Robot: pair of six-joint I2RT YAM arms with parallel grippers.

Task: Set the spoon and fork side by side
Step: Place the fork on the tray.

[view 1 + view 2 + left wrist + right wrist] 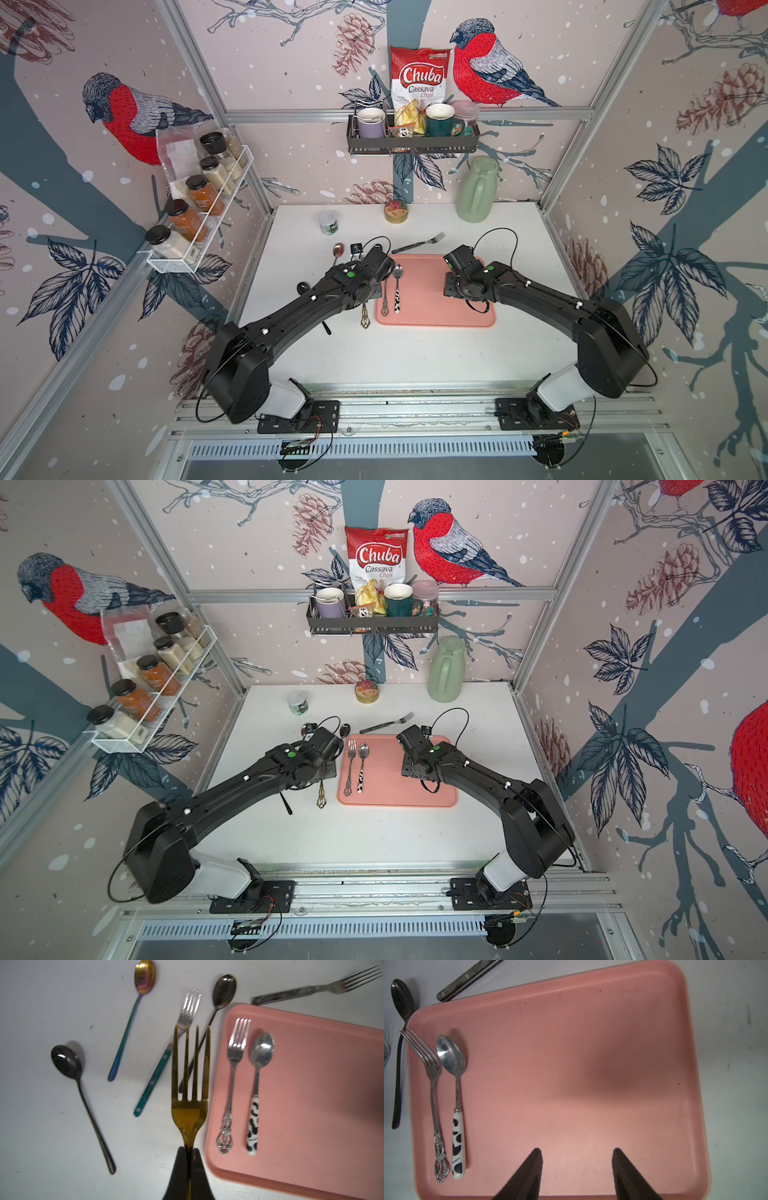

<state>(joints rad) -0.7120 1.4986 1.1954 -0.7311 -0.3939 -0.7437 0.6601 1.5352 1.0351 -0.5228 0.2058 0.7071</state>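
Note:
The gold fork (pixel 190 1116) is parallel to the black-and-white-handled spoon, so the robot's left gripper keeps going to the open tray (pixel 410 302) next to that spoon and lets go there.
My left gripper (pixel 189 1151) is shut on the neck of a gold fork (pixel 190 1076), tines pointing away, beside the left edge of the pink tray (pixel 311 1084). In both top views only its ornate gold handle (pixel 365 318) (pixel 321 798) shows, under the left arm. On the tray's left side a silver fork (pixel 385 297) (pixel 432 1088) and a spoon (pixel 397 286) (pixel 455 1076) with a black-and-white handle lie parallel, close together. My right gripper (pixel 577 1150) hangs open over the bare tray (pixel 571 1053), nothing between its fingers.
Loose cutlery lies on the white table left of the tray: a rainbow spoon (pixel 143 978), a black spoon (pixel 66 1061), a dark spoon (pixel 225 989), a teal-handled fork (pixel 158 1072). A dark-handled fork (pixel 419 243) lies behind the tray. A green jug (pixel 477 189), tin (pixel 396 212) and small jar (pixel 329 222) stand at the back.

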